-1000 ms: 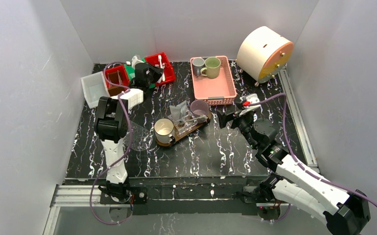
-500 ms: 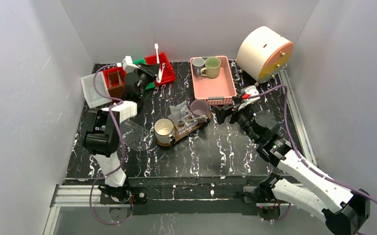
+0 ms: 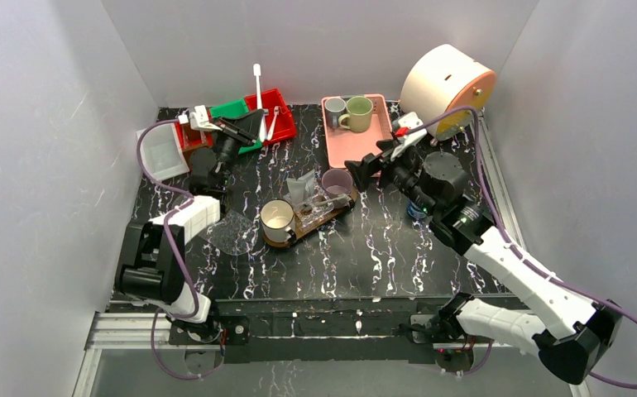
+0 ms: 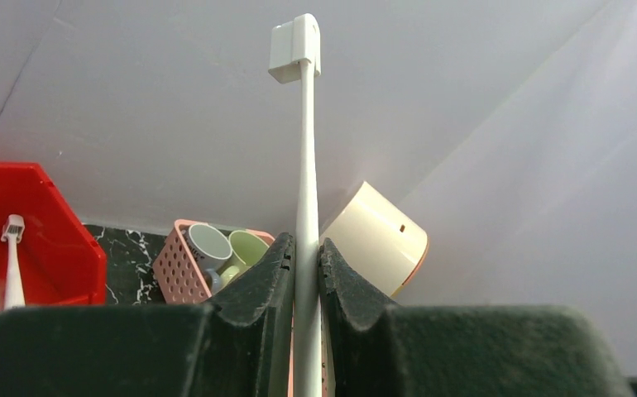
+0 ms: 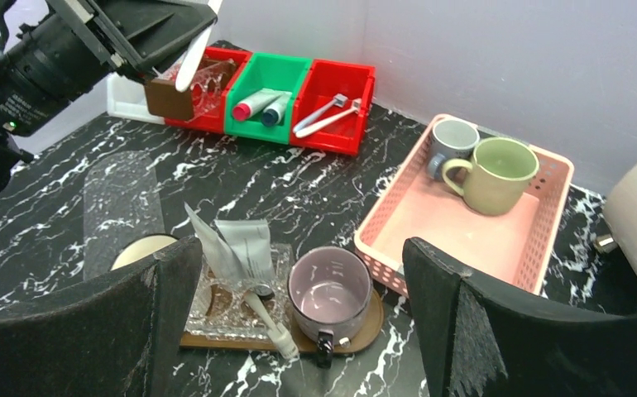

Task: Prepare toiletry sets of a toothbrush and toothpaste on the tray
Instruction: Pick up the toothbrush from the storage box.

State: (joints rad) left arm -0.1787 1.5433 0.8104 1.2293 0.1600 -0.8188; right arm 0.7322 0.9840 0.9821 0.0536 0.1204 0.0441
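The white toothbrush's capped head (image 3: 257, 71) stands free of the robot's left gripper, so the open right gripper carries on going toward that head and closes around it.
My left gripper (image 3: 247, 126) is shut on a slender white toothbrush (image 3: 257, 83), held upright above the red bins at the back left. In the left wrist view the handle (image 4: 305, 165) stands pinched between the jaws, capped head on top. The dark-brown tray (image 3: 325, 217) lies mid-table. On it are a cream mug (image 3: 277, 219), a purple mug (image 5: 329, 296) and a clear bag (image 5: 241, 273) with a tube and a toothbrush. My right gripper (image 3: 371, 169) hangs open above the tray's right end, nothing between its fingers.
At the back left stand a red bin with toothbrushes (image 5: 332, 112), a green bin with toothpaste tubes (image 5: 265, 103), a red bin with a brown block (image 5: 170, 99) and a white bin (image 3: 160, 149). The pink basket (image 3: 373, 153) holds two mugs. A cream drum (image 3: 446, 87) fills the back right corner. A clear bag (image 3: 231, 231) lies flat left of the tray.
My left gripper has lifted the toothbrush up out of the red bin and the arm has folded back. My right gripper has risen and moved back toward the pink basket, still open.
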